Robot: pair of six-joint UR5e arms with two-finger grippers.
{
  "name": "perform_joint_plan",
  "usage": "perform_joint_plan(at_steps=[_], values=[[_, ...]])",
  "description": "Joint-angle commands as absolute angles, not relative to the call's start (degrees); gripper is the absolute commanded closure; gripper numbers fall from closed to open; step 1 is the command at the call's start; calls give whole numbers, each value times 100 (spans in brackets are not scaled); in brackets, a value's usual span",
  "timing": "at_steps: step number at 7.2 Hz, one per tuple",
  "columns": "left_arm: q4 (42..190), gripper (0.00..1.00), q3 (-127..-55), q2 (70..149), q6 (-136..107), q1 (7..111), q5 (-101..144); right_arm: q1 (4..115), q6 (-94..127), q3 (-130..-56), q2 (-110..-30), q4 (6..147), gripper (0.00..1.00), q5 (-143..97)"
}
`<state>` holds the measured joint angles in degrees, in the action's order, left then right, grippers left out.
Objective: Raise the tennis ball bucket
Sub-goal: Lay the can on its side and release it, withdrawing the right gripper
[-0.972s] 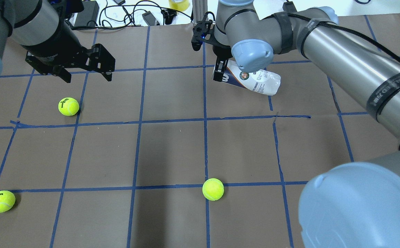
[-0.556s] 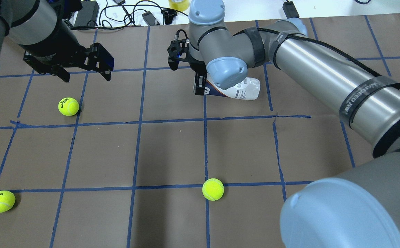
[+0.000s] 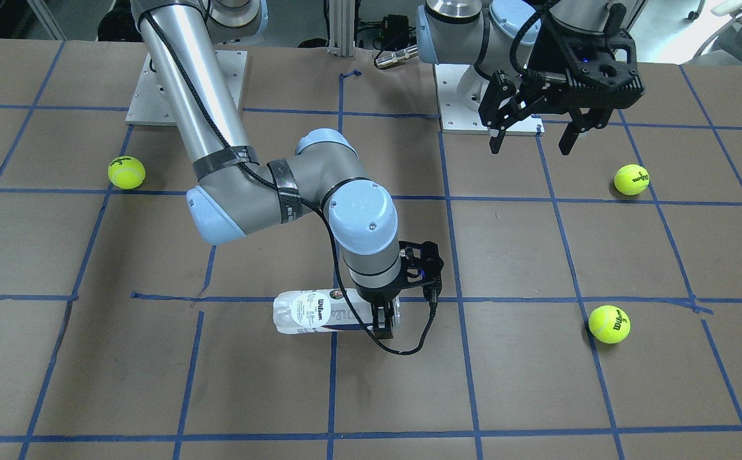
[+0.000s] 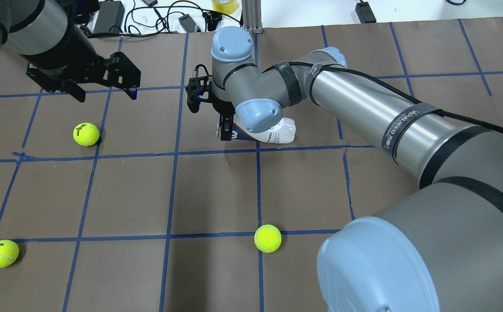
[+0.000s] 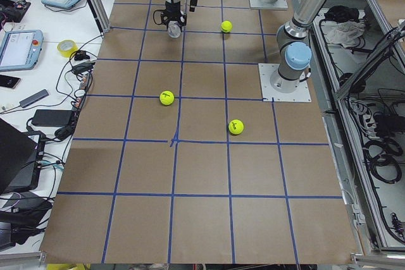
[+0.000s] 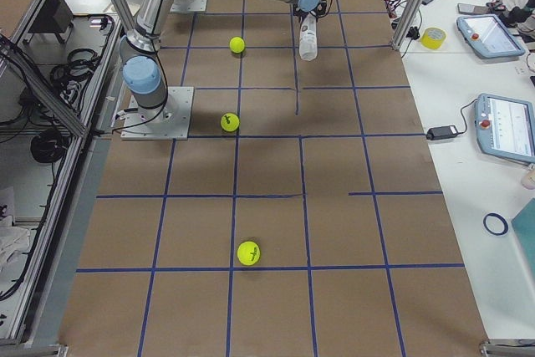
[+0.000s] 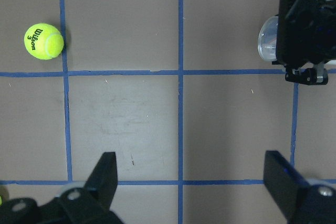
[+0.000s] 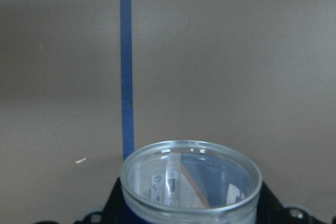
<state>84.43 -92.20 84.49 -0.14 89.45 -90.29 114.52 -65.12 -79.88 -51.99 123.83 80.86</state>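
Note:
The bucket is in my right gripper, held by its open end [image 3: 396,310] on my left gripper's side, so next I set the bucket down [image 3: 310,311] for my left gripper to pick up.
The tennis ball bucket [image 4: 277,132] is a clear can with a white and navy label. It is held on its side, about level, low over the brown table [image 4: 216,190]. My right gripper [image 4: 225,130] is shut on it near its open end. The front-facing view shows the can [image 3: 310,313] sticking out sideways from the right gripper [image 3: 383,324]. The right wrist view looks past the can's open rim [image 8: 191,179] at the table. My left gripper [image 4: 104,93] is open and empty, hovering at the far left; it also shows in the front-facing view [image 3: 530,144].
Four yellow-green tennis balls lie on the table: one under the left gripper [image 4: 86,134], one at the near left [image 4: 1,253], one near the middle front [image 4: 267,238], one under the right arm. Cables and chargers [image 4: 156,17] and a tape roll [image 4: 225,5] lie past the far edge.
My right arm has carried the can leftward and toward the robot in the overhead view, and the can has levelled out. The left gripper has barely moved and stays open.

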Motion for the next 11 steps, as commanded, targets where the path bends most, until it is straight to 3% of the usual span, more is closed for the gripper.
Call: perform_joint_plan(at_steps=[1, 3, 4, 7, 11], values=[[8437, 0, -9246, 8446, -9, 8938, -9026, 11557, -6399, -7998, -5071, 12612, 42, 7972], [8446, 0, -9263, 8429, -9, 8938, -9035, 11776, -5795, -8015, -5106, 12691, 0, 7902], [8455, 0, -9264, 8420, -17, 8938, -9026, 11830, -5148, -8033, -5063, 12700, 0, 7945], [8482, 0, -9264, 8411, -9, 8938, -9044, 11690, -5921, -8007, -5159, 12691, 0, 7910], [8490, 0, -9237, 8639, 122, 8930, -8878, 10690, -5915, -7980, -5711, 12490, 0, 7620]])
